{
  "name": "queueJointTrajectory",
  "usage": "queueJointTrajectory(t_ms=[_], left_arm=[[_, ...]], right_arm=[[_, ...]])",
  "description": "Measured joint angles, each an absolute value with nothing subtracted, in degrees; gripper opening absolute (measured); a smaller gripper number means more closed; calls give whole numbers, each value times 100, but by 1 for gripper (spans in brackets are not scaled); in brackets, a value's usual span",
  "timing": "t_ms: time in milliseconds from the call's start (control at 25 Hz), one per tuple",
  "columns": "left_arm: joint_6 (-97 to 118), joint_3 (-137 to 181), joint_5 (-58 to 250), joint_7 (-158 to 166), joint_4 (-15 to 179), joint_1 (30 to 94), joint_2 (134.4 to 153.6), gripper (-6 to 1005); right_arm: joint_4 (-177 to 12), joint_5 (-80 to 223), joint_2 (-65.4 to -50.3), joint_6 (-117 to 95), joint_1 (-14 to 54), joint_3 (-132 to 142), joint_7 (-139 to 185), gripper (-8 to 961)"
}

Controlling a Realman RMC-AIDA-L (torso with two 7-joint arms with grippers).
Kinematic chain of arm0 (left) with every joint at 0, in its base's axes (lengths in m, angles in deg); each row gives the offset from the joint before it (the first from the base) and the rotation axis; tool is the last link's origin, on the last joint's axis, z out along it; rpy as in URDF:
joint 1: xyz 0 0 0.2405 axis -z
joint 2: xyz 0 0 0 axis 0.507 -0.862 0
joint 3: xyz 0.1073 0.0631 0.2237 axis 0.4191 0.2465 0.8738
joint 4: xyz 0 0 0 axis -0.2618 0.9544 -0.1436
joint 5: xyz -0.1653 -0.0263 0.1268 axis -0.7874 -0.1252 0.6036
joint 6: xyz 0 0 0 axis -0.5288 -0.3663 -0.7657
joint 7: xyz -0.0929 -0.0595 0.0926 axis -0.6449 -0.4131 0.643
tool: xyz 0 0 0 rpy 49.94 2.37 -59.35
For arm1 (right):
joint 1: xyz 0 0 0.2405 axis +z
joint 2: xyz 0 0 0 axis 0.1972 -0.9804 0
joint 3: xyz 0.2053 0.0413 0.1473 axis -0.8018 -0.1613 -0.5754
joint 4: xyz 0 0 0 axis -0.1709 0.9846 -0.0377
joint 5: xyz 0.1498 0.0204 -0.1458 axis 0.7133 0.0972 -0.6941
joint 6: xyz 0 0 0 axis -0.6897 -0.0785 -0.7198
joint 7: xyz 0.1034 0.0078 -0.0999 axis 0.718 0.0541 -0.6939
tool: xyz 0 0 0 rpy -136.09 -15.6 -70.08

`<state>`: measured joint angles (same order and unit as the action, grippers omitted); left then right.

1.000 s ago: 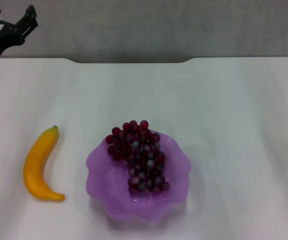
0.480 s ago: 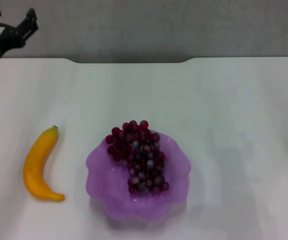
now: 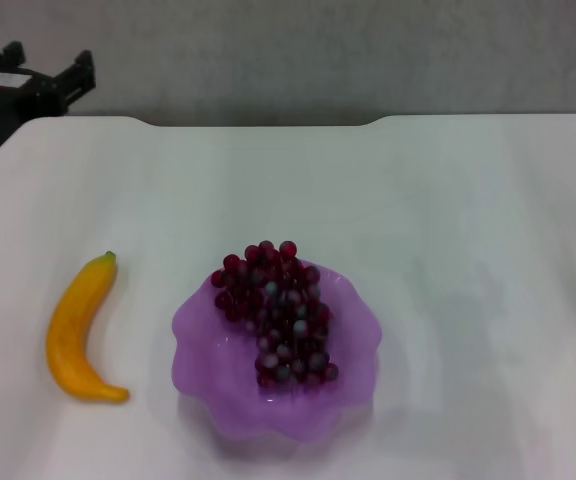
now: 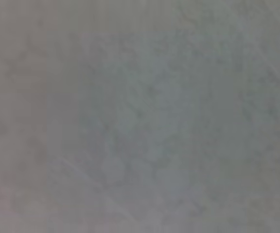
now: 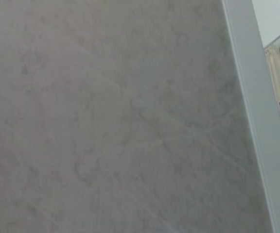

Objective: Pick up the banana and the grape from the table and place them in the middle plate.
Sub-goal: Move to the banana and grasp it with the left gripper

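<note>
Next, my left gripper comes back and down to the banana's body below the banana's green tip, because it is high above the table's far corner, well past the banana.
The grape, a long dark red-purple bunch, lies inside the middle plate, a translucent purple dish with a wavy rim near the front of the table. The yellow-orange banana lies on the table just left of the plate, its green tip pointing away from me. My left gripper hovers open and empty over the table's far left corner, well beyond the banana. The right gripper is out of view. The left wrist view shows only a plain grey surface.
The far edge of the table has a shallow notch, with a grey wall behind it. A white panel edge runs along one side of the right wrist view.
My left gripper has shifted right and turned at the far left corner. Banana, grape and plate have not moved.
</note>
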<state>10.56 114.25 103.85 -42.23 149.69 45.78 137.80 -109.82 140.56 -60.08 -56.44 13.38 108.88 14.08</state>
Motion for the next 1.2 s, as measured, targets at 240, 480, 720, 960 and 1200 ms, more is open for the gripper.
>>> queueJointTrajectory(t_ms=[240, 480, 720, 960, 1200], left_arm=[[1197, 12121, 10411, -5511, 15143, 4649, 13006, 873], [1984, 12164, 10430, -5286, 15584, 4422, 13091, 873], [3138, 11901, 10600, -3392, 16348, 4204, 13845, 873], [3911, 11780, 10704, -1769, 16634, 4263, 14499, 873], [4492, 11711, 8941, -896, 16917, 4227, 14237, 873]], right_arm=[[-10955, 14052, -6003, -5644, 1351, 10949, 1391, 868], [-10926, 14051, -6000, -5645, 1357, 10960, 1395, 868], [-10884, 14066, -5994, -5645, 1378, 11012, 1418, 868], [-10851, 14057, -5992, -5645, 1450, 11019, 1418, 868], [-10823, 14063, -6000, -5602, 1455, 11030, 1418, 868]])
